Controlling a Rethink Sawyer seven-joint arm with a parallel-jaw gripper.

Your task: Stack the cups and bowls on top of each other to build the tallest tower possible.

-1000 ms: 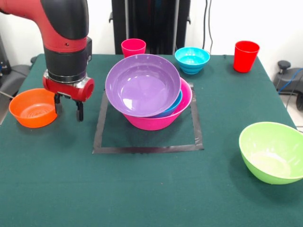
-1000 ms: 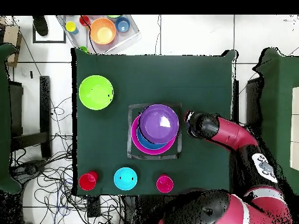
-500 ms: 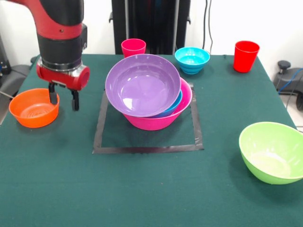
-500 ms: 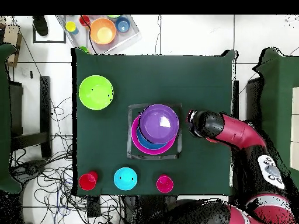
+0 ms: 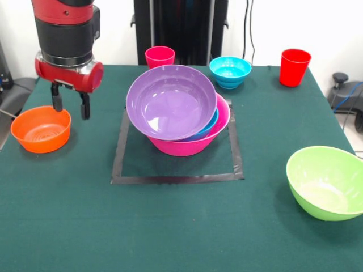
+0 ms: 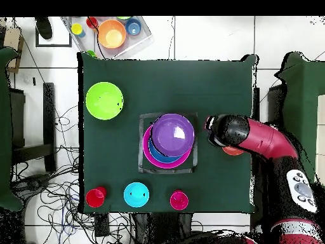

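Note:
I expect the orange bowl [image 5: 41, 129] to settle inside the purple bowl [image 5: 171, 103] and lean along with it when I lower it in, because the purple bowl lies tilted with a wide opening.
The tower stands in a black tape square [image 5: 173, 179]: a purple bowl [image 5: 170, 102] lies tilted on a blue bowl [image 5: 210, 125] nested in the big pink bowl [image 5: 190, 145]. My gripper [image 5: 70, 107] hangs open and empty just above the right rim of the orange bowl [image 5: 39, 130]. At the table's far edge stand a pink-red cup [image 5: 160, 56], a small blue bowl [image 5: 229, 71] and a red cup [image 5: 295, 67]. A lime green bowl [image 5: 326, 181] sits at the near right. In the overhead view my arm [image 6: 254, 138] covers most of the orange bowl [image 6: 233, 151].
A clear tray [image 6: 141, 39] of small coloured bowls and cups sits on the floor beyond the table's near edge in the overhead view. Cables lie on the floor [image 6: 51, 184] beside the table.
My gripper has risen and shifted left in the front view, from beside the orange bowl to above its right rim. The bowls and cups have not moved.

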